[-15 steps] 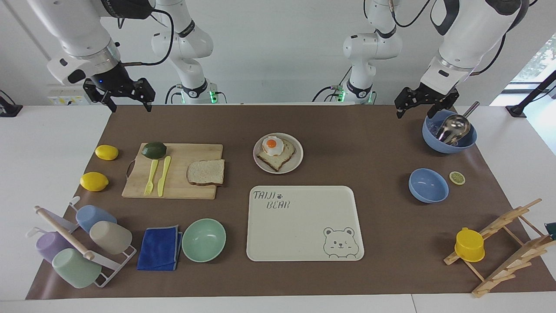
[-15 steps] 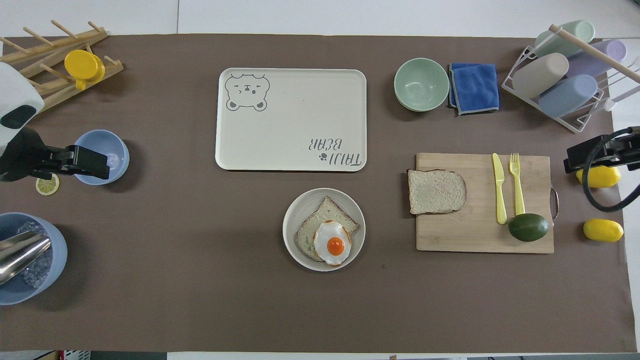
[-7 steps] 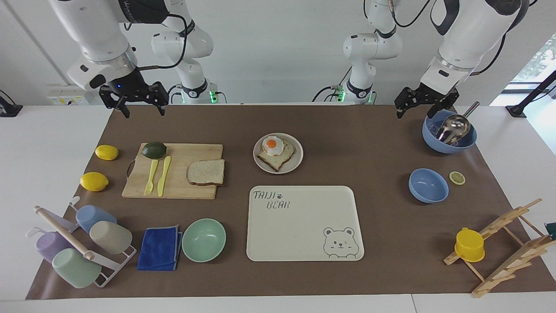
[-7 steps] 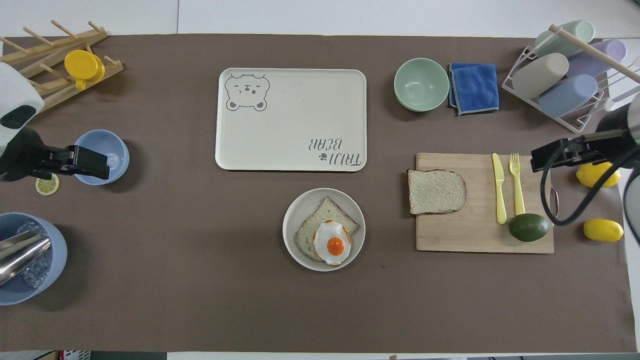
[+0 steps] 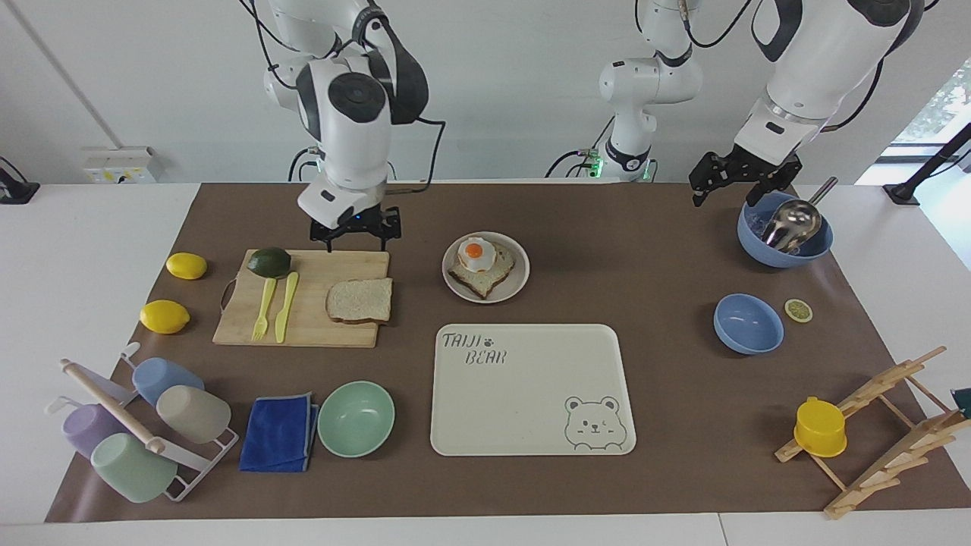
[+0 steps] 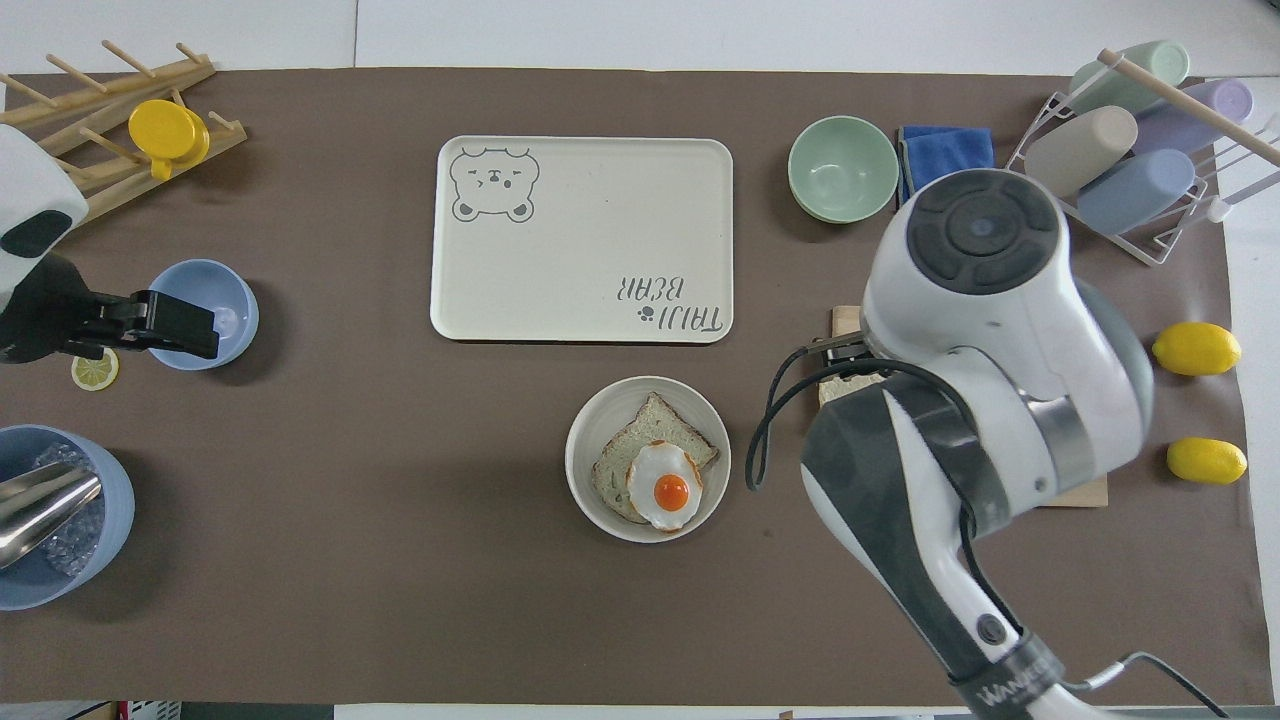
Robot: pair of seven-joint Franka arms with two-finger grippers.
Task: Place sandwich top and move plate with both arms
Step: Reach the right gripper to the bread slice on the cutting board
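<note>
My right gripper should carry on going, because the sandwich top's edge (image 5: 388, 312) sticks out past the cutting board toward the plate. It should move to that edge (image 5: 389, 299) until its fingers close there.
The sandwich top (image 5: 360, 300), a plain bread slice, lies on the wooden cutting board (image 5: 303, 322), at the board's end toward the plate. The arm hides most of it in the overhead view. The round grey-beige plate (image 5: 518, 282) (image 6: 590, 440) sits mid-table and carries a bread slice with a fried egg (image 5: 478, 258) (image 6: 662, 485). My right gripper (image 5: 356, 241) hangs open and empty over the board's edge nearest the robots, a little short of the plain slice. My left gripper (image 5: 732, 193) (image 6: 200, 328) waits open and empty beside the blue bowl with the metal scoop (image 5: 785, 227).
On the board lie an avocado (image 5: 269, 262) and a yellow fork and knife (image 5: 274, 305). Two lemons (image 5: 164, 316) sit beside it. The cream bear tray (image 5: 531, 409), mint bowl (image 5: 356, 418), blue cloth (image 5: 279, 432) and cup rack (image 5: 136, 425) lie farther out. A small blue bowl (image 5: 747, 324) and a wooden rack (image 5: 880, 425) occupy the left arm's end.
My right arm has swung in from its end of the table and lowered its gripper over the cutting board. The left arm has not moved.
</note>
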